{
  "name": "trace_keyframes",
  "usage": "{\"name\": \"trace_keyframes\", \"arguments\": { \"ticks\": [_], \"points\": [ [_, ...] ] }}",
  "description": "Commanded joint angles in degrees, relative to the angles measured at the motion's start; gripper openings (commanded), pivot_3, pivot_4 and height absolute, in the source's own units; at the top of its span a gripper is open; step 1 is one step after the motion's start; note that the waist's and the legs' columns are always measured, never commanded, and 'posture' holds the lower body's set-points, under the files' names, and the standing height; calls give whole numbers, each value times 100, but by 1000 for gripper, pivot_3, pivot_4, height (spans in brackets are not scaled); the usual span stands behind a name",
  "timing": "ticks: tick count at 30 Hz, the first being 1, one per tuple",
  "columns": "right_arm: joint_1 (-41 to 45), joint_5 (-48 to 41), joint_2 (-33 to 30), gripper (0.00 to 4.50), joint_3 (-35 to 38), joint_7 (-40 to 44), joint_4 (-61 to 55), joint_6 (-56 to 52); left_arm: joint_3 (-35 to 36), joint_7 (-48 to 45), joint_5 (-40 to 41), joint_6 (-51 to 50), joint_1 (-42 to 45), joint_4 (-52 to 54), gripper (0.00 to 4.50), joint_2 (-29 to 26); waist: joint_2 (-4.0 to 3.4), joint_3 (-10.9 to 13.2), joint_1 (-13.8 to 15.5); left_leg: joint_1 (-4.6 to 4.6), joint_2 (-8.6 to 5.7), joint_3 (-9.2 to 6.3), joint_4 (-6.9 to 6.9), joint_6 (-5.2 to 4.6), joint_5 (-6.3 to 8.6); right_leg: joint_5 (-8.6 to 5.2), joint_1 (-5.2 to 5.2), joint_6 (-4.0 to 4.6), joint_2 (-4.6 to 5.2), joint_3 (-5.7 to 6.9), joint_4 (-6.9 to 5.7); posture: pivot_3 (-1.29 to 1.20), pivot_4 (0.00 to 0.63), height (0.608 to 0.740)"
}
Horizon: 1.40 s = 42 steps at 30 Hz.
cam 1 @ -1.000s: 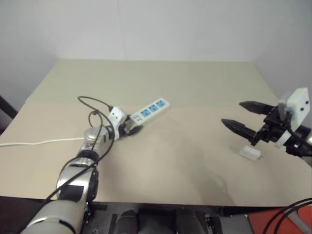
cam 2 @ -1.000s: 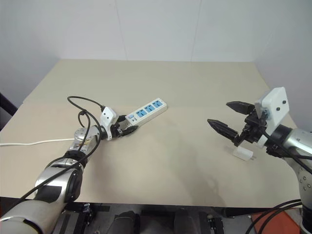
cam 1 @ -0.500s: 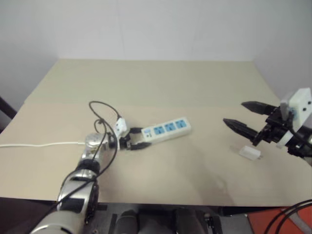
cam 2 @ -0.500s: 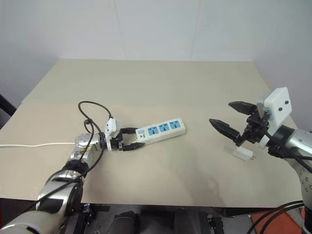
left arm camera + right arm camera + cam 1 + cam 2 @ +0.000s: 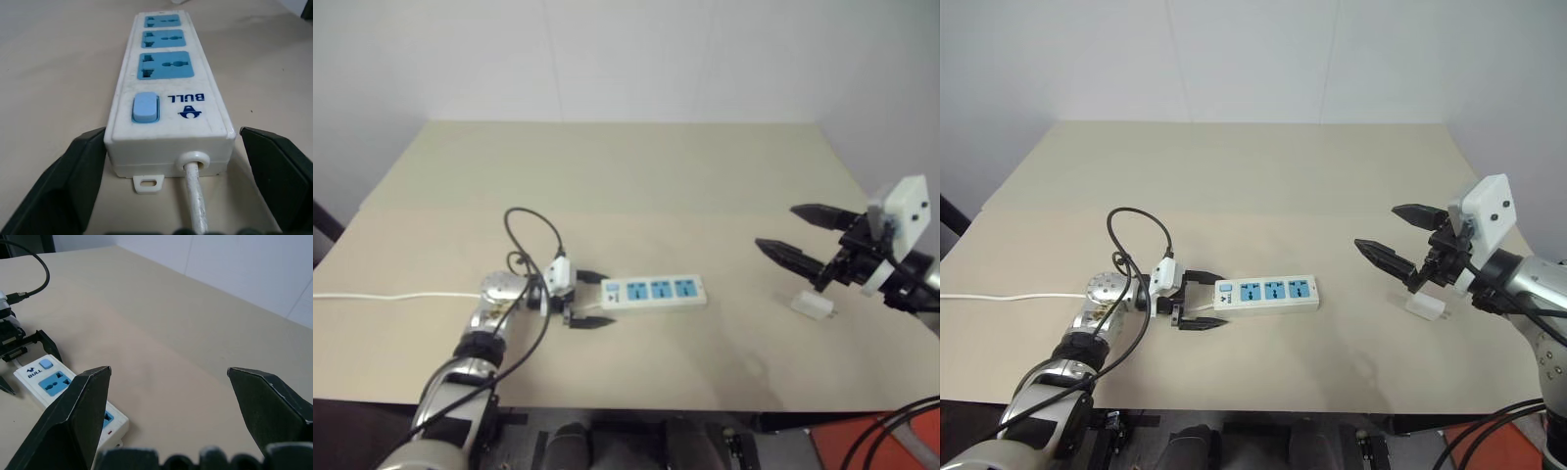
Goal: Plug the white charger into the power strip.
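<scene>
My gripper will push in the white charger, and the charger will stand upright over one side of the socket nearest the switch, because paired slots run along that side.
The power strip lies flat near the table's front, long side across, with three blue sockets facing up. My left gripper is open and straddles its cord end. In the left wrist view a black finger stands on each side of that end, with the blue switch between them. The white charger lies on the table at the right. My right gripper hangs open above and just left of it, holding nothing. The right wrist view looks past its open fingers at the power strip.
The strip's thin white cord runs off the table's left edge. A black cable loops above my left wrist. The beige table ends at a white wall behind.
My left gripper pulled the strip nearer the front edge and swung it from slanted to lying crosswise, then opened its fingers. The right gripper and the charger stayed put.
</scene>
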<state>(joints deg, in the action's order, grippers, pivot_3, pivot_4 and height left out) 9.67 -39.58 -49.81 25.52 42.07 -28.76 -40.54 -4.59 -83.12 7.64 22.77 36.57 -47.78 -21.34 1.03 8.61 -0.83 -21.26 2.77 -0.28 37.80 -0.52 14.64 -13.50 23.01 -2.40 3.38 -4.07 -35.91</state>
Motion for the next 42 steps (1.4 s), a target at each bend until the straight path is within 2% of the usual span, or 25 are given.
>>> {"name": "trace_keyframes", "arguments": {
  "ticks": [1,15,29,32,34,42],
  "points": [
    [31,-137,-36,4462,190,1,-131,69,-18,85,-8,236,155,-352,4465,160,-2,-1,27,0,0,0,0,0,0,0,-1,0,0,0,0,0,150,740],
    [109,-333,-282,4462,250,28,-83,-35,24,-12,27,337,403,-952,4465,645,-13,-8,162,-4,-2,0,3,0,0,0,-3,-1,1,2,5,0,150,740],
    [-245,-516,-215,4462,497,-143,-381,-138,-119,-265,-272,459,798,-1463,4465,751,-11,-8,155,-13,-4,-4,4,0,0,-1,-2,-3,2,2,12,0,150,740],
    [-281,-592,-210,4462,539,-217,-430,-154,-144,-256,-314,538,830,-1546,3893,758,-12,-9,152,-13,-4,-4,5,0,0,-1,-3,-4,2,2,12,0,150,740],
    [-301,-626,-214,4462,575,-241,-435,-157,-146,-240,-342,611,809,-1590,3317,750,-12,-9,152,-13,-4,-4,4,0,0,-1,-2,-4,2,2,12,0,150,740],
    [-334,-714,-284,4462,588,-279,-374,-170,-175,-124,-411,842,726,-1656,3279,704,-12,-9,153,-7,-4,-4,4,0,0,-2,-10,-5,2,2,12,0,150,740]
  ]
}}
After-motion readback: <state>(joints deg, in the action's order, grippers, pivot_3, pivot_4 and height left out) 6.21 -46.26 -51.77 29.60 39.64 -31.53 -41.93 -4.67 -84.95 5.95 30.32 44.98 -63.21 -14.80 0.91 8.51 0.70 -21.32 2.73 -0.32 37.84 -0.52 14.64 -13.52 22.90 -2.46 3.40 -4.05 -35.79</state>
